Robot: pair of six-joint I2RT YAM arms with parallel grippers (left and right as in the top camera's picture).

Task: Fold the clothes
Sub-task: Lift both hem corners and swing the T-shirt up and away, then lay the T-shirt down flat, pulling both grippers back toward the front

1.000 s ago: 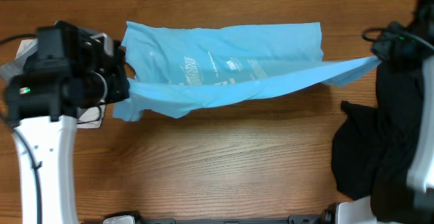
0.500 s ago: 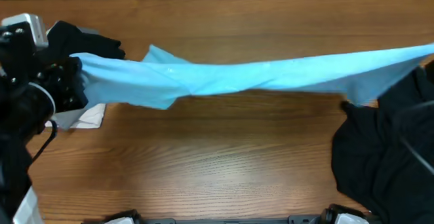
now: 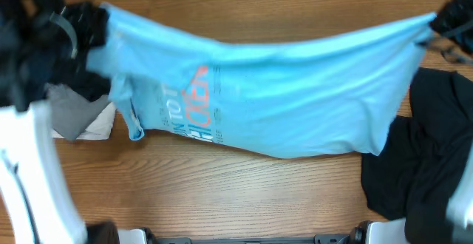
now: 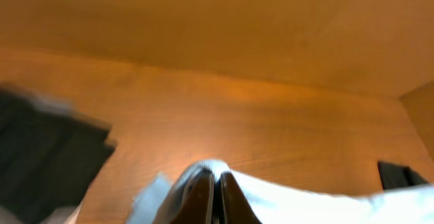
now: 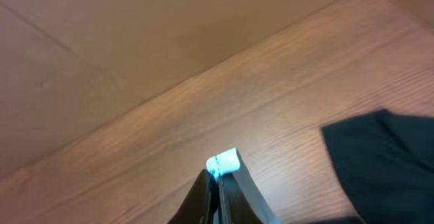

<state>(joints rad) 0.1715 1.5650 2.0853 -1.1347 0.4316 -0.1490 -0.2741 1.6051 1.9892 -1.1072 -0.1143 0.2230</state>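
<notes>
The light blue T-shirt's loose end (image 3: 284,152) trails behind both grippers. My left gripper should move back and down (image 3: 138,161) together with my right gripper to lay the T-shirt flat.
A light blue T-shirt (image 3: 295,103) with red and white print hangs spread in the air above the wooden table, stretched between my two grippers. My left gripper (image 3: 100,15) is shut on its left top corner; in the left wrist view the fingers (image 4: 217,183) pinch pale cloth (image 4: 305,203). My right gripper (image 3: 436,18) is shut on the right top corner; in the right wrist view a small blue tip of cloth (image 5: 225,160) sticks out between the fingers (image 5: 218,176).
A pile of black clothes (image 3: 421,163) lies at the right of the table, also in the right wrist view (image 5: 386,156). Grey and white folded cloth (image 3: 81,114) and a dark garment (image 4: 41,156) lie at the left. The wooden table (image 3: 222,192) shows in front.
Both grippers have lifted and pulled the shirt apart. It was already held up between them, then a narrow taut band, and now hangs open with the print facing the camera.
</notes>
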